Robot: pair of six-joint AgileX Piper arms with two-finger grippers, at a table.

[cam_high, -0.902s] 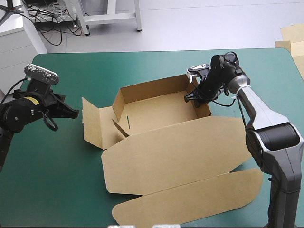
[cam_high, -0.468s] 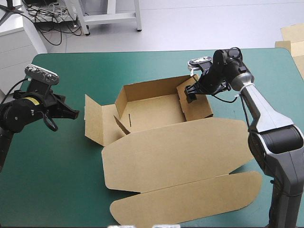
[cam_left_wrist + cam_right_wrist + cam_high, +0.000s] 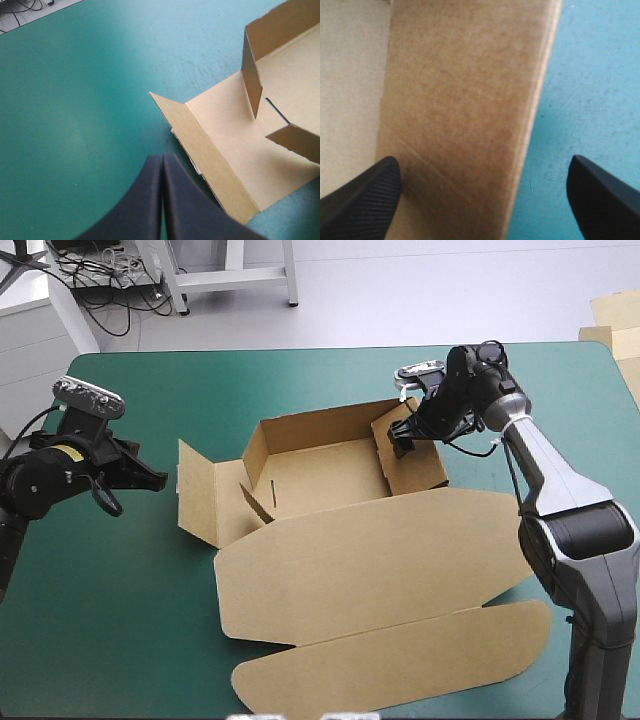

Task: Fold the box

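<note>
My gripper will bring the long lid (image 3: pixel 370 562) along when it lifts the tray by the tray's side, because the lid runs straight off the tray's front edge (image 3: pixel 355 504).
The brown box (image 3: pixel 330 475) lies mid-table as a half-raised tray, its far wall up and its long lid (image 3: pixel 370 560) flat toward the front. My right gripper (image 3: pixel 402 443) is at the tray's far right corner, open, its fingers astride the right wall (image 3: pixel 465 115), which leans inward. One black finger (image 3: pixel 365 190) is over the tray's inside, the other (image 3: pixel 605 195) over the teal-green cover. My left gripper (image 3: pixel 155 480) hovers shut, just left of the box's left flap (image 3: pixel 197 495). In the left wrist view that flap (image 3: pixel 210 155) lies right ahead of the gripper (image 3: pixel 161 159).
Bare teal-green cover (image 3: pixel 100 590) stretches left and front-left of the box. The lid's rounded tuck flap (image 3: pixel 400 665) reaches close to the table's front edge. Pale board sheets (image 3: pixel 615 325) lie beyond the table's far right corner.
My right gripper has swung the right wall from standing at the tray's edge to leaning inward, and moved slightly toward the far edge. The box turned a little clockwise. The left arm stayed put.
</note>
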